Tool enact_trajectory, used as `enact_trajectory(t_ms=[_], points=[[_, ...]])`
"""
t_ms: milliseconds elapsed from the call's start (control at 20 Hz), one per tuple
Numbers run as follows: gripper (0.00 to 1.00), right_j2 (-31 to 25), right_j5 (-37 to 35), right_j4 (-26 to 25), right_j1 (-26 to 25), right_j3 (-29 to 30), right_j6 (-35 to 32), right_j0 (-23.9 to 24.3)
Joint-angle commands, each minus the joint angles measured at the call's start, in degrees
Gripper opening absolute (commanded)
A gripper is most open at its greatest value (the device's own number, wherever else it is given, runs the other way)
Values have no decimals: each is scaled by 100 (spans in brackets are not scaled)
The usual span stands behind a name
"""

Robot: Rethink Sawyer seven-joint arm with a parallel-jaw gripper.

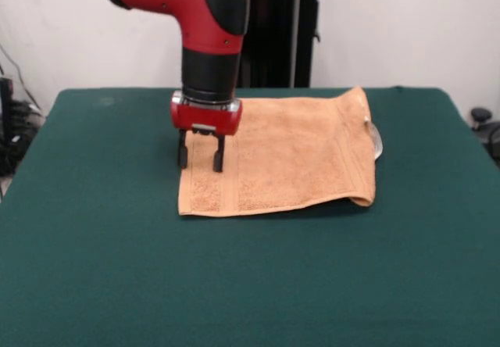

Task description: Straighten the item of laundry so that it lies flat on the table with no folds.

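Observation:
My gripper will drag the tagged end out nearly flat when pulling the towel (pixel 281 155) by its opposite edge, since the orange-tan towel's tagged end is folded (pixel 367 153) under.
The orange-tan towel (pixel 285 155) lies on the dark green table (pixel 117 269) a little beyond the middle. Ribbed bands run along its left end. Its right end is folded under, and a small white tag (pixel 376 140) sticks out at that right edge. My gripper (pixel 201 158) hangs from the red arm over the towel's left edge. Its two black fingers (pixel 219 153) are apart and hold nothing. The left finger stands at the towel's left edge, the right finger over the towel.
The robot's black pedestal (pixel 281 34) stands behind the table's far edge. Some dark equipment shows at the left edge (pixel 9 120) and the right edge (pixel 483 120) beyond the table.

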State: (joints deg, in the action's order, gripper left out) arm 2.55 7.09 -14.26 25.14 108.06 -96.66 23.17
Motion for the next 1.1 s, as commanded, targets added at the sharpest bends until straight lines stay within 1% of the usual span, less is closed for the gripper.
enact_trajectory(t_ms=[50,250,450,600,750,800,1100], points=[[100,-534,125,-81,-627,-709,-671,173],[100,-667,12,-96,-702,-730,-666,244],[100,-914,-212,-127,-790,-726,-609,406],[100,-984,-316,-110,-827,-759,-610,446],[100,-1002,-330,-194,-822,-782,-560,445],[0,-1021,-286,-244,-818,-773,-573,456],[0,-759,-411,38,-639,-652,-778,232]])
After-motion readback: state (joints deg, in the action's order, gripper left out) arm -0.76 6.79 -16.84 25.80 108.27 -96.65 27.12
